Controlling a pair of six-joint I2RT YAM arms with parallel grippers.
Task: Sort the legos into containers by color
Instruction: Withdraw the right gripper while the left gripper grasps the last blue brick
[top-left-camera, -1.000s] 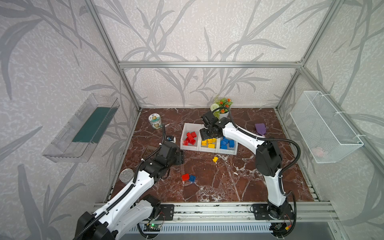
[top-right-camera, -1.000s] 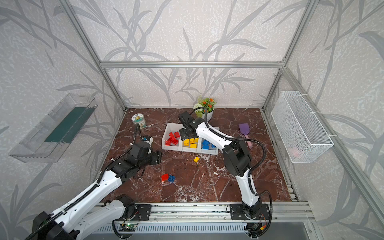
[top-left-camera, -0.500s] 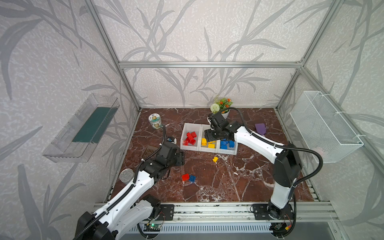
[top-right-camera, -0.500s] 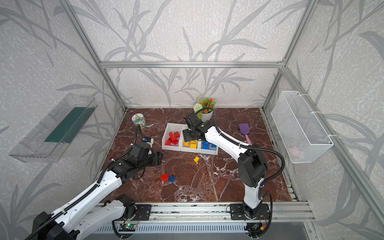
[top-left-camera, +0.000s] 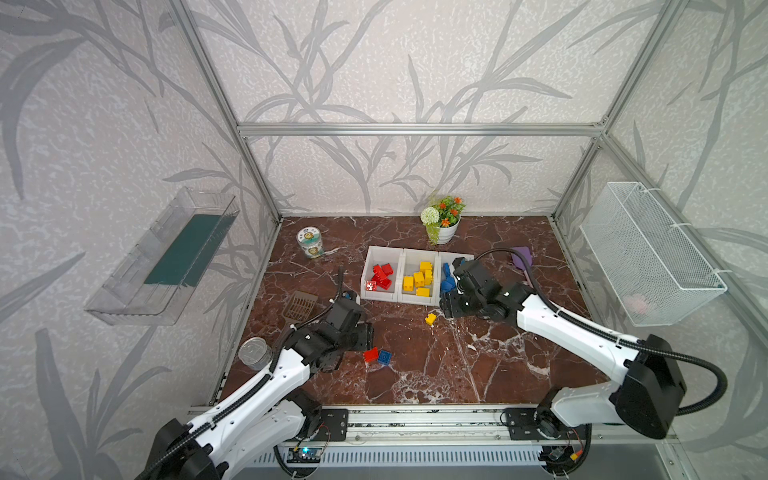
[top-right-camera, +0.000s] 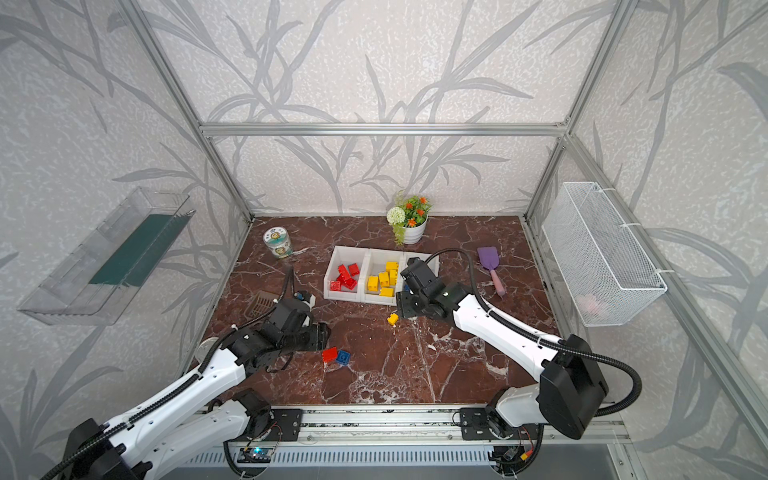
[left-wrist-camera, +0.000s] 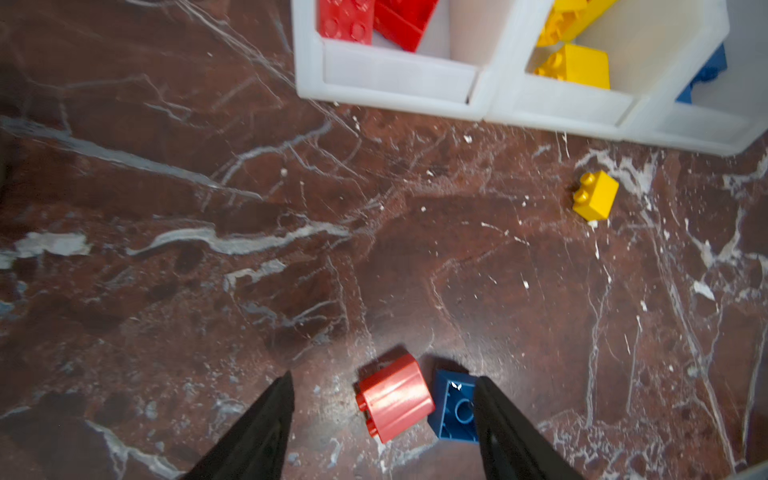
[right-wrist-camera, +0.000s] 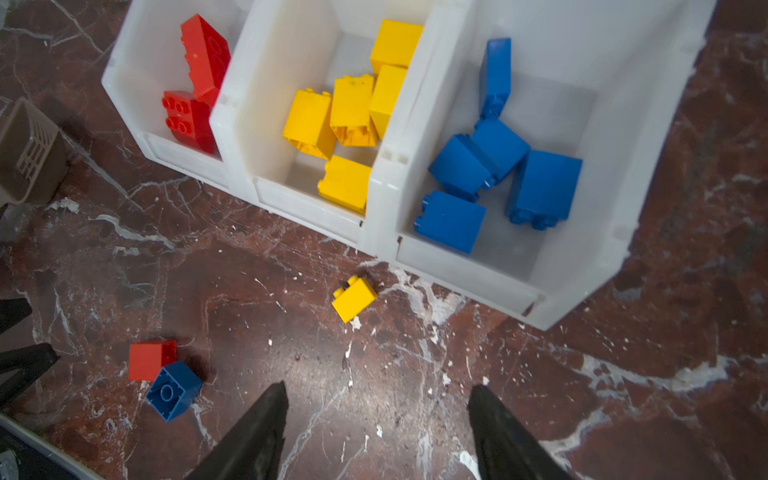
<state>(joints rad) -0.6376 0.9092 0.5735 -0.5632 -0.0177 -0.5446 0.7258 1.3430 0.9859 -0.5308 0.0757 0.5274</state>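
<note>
The robot's right gripper hangs at the blue container (top-left-camera: 449, 280) and is in the left gripper's way, so next the right gripper moves back before the left gripper brings the blue lego (top-left-camera: 385, 357) over.
Three joined white containers (top-left-camera: 380, 296) (top-right-camera: 345, 296) (right-wrist-camera: 465, 266) hold sorted legos: red left, yellow middle, blue right. Loose on the floor lie a yellow lego (top-left-camera: 431, 319) (right-wrist-camera: 354, 298) in front of the bins, and a red lego (top-left-camera: 370, 355) (left-wrist-camera: 395, 397) touching a blue lego (top-left-camera: 385, 357) (left-wrist-camera: 455, 409). My left gripper (top-left-camera: 368, 336) (left-wrist-camera: 382, 377) is open; in its wrist view the red and blue pair lies between its fingers, ungripped. My right gripper (top-left-camera: 446, 305) (right-wrist-camera: 379, 386) is open and empty, just right of the yellow lego.
A flower pot (top-left-camera: 442, 232) stands behind the bins, a tin (top-left-camera: 310, 243) at back left. A brown basket (top-left-camera: 301, 305) and a clear cup (top-left-camera: 254, 353) flank the left arm. A purple shovel (top-left-camera: 521, 259) lies right. A mesh basket (top-left-camera: 648, 253) and clear tray (top-left-camera: 166, 266) hang on the walls.
The right arm has drawn back from above the bins toward the front, ending over the floor beside the yellow lego. The left arm has barely moved.
</note>
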